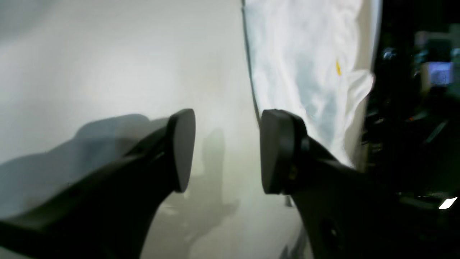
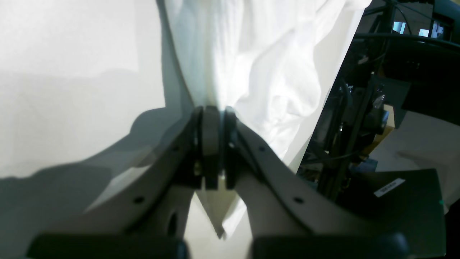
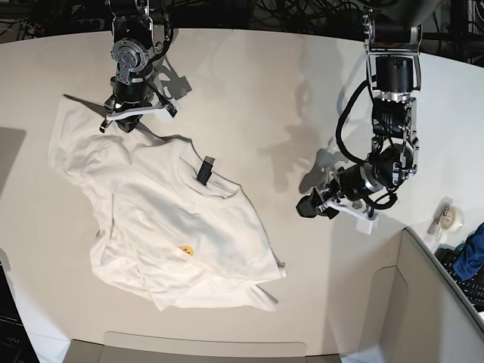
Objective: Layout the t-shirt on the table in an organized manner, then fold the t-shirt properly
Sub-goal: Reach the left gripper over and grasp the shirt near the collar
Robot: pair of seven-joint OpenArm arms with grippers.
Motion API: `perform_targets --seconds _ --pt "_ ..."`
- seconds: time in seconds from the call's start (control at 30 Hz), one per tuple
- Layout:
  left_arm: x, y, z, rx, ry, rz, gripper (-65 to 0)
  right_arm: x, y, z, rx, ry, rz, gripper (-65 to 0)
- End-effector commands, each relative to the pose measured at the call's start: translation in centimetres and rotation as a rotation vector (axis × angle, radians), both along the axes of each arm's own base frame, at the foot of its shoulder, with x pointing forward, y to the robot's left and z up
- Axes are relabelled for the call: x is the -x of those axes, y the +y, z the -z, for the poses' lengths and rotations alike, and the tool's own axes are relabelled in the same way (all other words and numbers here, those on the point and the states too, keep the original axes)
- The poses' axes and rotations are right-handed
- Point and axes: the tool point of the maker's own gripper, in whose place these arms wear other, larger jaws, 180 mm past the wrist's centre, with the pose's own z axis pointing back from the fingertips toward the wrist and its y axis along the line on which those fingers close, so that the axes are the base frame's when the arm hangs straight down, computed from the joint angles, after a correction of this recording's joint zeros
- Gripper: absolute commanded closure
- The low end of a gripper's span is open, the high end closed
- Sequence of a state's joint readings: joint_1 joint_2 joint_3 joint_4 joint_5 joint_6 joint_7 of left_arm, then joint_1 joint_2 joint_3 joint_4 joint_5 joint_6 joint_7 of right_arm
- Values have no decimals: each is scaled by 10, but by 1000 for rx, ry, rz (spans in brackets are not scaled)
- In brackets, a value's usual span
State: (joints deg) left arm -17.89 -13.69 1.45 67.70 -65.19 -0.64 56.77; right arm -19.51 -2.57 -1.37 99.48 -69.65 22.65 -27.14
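My left gripper should keep moving closer, because my right gripper pinches the t-shirt's far shoulder (image 3: 138, 136) and its other shoulder edge (image 3: 239, 197) past the label lies free. It should go on until it straddles that free shoulder edge.
The white t-shirt (image 3: 166, 227) lies crumpled and partly spread on the left half of the table (image 3: 287, 98), with its dark neck label (image 3: 206, 168) and yellow emblem (image 3: 185, 250) facing up. At the shirt's far corner, my right gripper (image 3: 125, 122) is shut on a fold of the fabric. In the right wrist view the gripper (image 2: 215, 111) pinches the white cloth (image 2: 258, 54) between its pads. My left gripper (image 3: 308, 208) hovers over bare table, well right of the shirt. In the left wrist view the gripper (image 1: 226, 151) stands open and empty, with the shirt (image 1: 305, 72) beyond it.
A grey box wall (image 3: 423, 302) rises at the front right corner. A tape roll (image 3: 452, 218) and a blue cloth (image 3: 473, 257) sit near it. Dark cables and equipment run beyond the table's curved far edge (image 3: 249, 32).
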Motion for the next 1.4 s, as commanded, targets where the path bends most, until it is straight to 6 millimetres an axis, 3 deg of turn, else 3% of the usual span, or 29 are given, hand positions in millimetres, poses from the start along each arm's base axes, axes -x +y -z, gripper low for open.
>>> perform_targets --seconds 0.0,0.17,0.4,0.8,0.93,1.13,1.37 --pt "-11 -6 -14 69 -15 -12 -290 10 2 9 -3 48 -3 0" --pt "-13 -30 5 145 61 -19 -290 7 1 2 -1 28 -3 0" --pt "-21 -58 6 204 92 -11 -289 3 -2 -8 27 4 -6 0" --pt "-27 -78 20 54 129 3 -289 3 -3 -10 53 3 -11 0" --pt "-37 -81 10 38 95 6 -289 4 -3 -10 53 5 -11 0" --pt "-43 -84 25 27 133 -24 -289 5 -3 -10 52 6 -11 0" --pt "-46 -101 27 52 143 -28 -289 5 -3 -10 52 6 -11 0"
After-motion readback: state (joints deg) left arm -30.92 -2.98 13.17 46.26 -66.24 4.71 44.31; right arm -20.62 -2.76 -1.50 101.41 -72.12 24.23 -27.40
